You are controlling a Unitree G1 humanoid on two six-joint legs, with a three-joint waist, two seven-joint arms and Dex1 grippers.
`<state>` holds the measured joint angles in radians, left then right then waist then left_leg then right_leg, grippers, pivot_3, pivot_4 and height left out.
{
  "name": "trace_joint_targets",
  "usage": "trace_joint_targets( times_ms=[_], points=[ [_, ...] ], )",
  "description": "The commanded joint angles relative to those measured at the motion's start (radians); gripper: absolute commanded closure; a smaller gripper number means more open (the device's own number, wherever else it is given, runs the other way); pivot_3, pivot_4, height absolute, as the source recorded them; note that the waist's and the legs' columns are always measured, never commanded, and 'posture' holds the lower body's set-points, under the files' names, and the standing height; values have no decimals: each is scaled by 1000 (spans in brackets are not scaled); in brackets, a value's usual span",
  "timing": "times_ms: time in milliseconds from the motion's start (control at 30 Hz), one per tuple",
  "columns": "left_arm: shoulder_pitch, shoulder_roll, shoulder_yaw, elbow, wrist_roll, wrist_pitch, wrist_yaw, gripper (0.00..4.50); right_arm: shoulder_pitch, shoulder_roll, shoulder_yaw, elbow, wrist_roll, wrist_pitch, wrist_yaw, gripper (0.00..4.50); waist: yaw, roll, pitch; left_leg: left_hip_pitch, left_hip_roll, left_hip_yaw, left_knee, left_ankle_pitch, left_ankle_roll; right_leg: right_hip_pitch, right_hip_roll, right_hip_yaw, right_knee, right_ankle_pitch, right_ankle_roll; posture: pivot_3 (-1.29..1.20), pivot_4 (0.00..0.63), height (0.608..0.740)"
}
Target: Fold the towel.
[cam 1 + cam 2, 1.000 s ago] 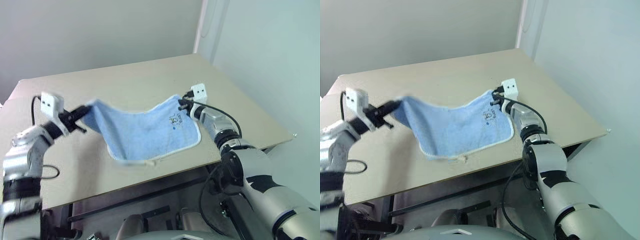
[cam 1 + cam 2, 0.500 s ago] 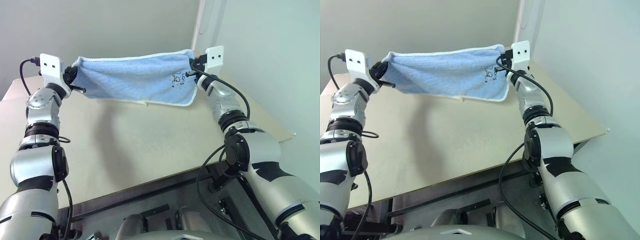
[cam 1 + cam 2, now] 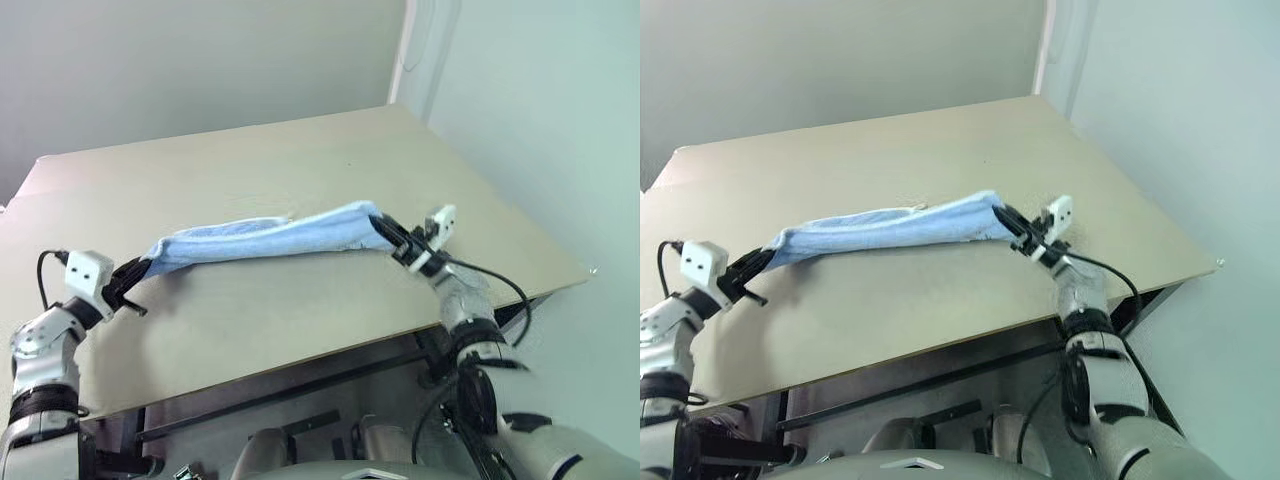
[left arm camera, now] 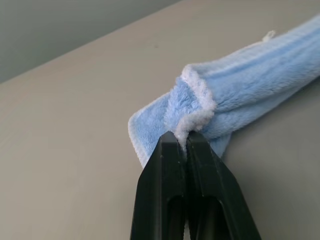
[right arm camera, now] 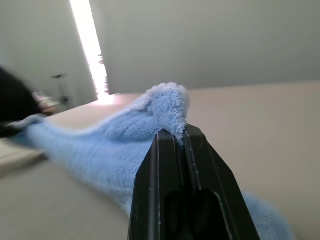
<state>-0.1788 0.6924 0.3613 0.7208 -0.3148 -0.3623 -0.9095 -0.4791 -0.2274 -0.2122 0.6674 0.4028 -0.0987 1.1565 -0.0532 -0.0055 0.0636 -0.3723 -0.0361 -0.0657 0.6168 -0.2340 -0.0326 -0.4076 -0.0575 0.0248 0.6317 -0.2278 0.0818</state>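
I should pull the towel toward the table's front edge (image 3: 275,362) and lay it flat, because the towel hangs bunched (image 3: 270,240) between my left gripper and my right gripper.
The towel (image 3: 265,238), light blue terry with white edging, is stretched into a long narrow band low over the tan table (image 3: 250,170), running from front left to right. My left gripper (image 3: 140,272) is shut on its left end, pinching the white-edged corner (image 4: 192,120). The towel's right end (image 5: 167,107) is pinched by my right gripper (image 3: 382,228), which is shut on it. The band sags slightly in the middle and seems to touch the tabletop. No embroidered mark shows on it.
The table's front edge (image 3: 300,355) runs just below both grippers, with a dark frame underneath. A grey wall stands behind the table, and a white wall and corner post (image 3: 415,50) rise at the right.
Both grippers have come down from the raised, spread-out hold half a second ago. The towel now stretches low over the table as a narrow band instead of hanging flat in the air.
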Motion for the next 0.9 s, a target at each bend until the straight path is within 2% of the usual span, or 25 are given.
trace_joint_targets(
  times_ms=[33, 133, 333, 467, 700, 900],
  points=[
    [105, 33, 62, -194, -81, 79, -21, 4474, 99, -72, 22, -230, 76, 135, 75, 4500, 6, 0, 0, 0, 0, 0, 0, 0, 0, 0, 0, 0, -1, -1, -1, 0, 0, 740],
    [236, 51, 86, -324, -104, 126, -50, 4474, 175, -129, 20, -319, 102, 206, 85, 4500, 7, 0, 0, 1, 0, 2, 1, 0, 0, 0, -1, 0, -1, -3, -5, 0, 0, 740],
    [425, 87, 156, -471, -148, 204, -105, 4474, 312, -224, 24, -453, 132, 289, 110, 4500, 12, 0, 0, 1, 4, 5, 1, -2, -3, 1, -2, -3, -2, -6, -2, 0, 0, 740],
    [477, 100, 181, -498, -157, 224, -117, 4474, 368, -256, 37, -508, 125, 333, 82, 4500, 14, 1, 0, 0, 7, 10, 1, -2, -3, 1, -2, -6, -4, -7, -3, 0, 0, 740],
    [329, 73, 118, -420, -118, 226, -80, 4474, 283, -208, 41, -435, 79, 321, -83, 4500, 15, 1, 0, -1, 11, 11, 5, -2, -4, 1, -3, -12, -6, -7, -2, 0, 0, 740],
    [122, 44, 26, -225, -31, 162, -53, 4474, 195, -169, 64, -320, 30, 250, -163, 4500, 17, 0, -1, -1, 10, 12, 6, -1, -1, 3, -1, -14, -5, -6, -2, 0, 0, 740]
  ],
)
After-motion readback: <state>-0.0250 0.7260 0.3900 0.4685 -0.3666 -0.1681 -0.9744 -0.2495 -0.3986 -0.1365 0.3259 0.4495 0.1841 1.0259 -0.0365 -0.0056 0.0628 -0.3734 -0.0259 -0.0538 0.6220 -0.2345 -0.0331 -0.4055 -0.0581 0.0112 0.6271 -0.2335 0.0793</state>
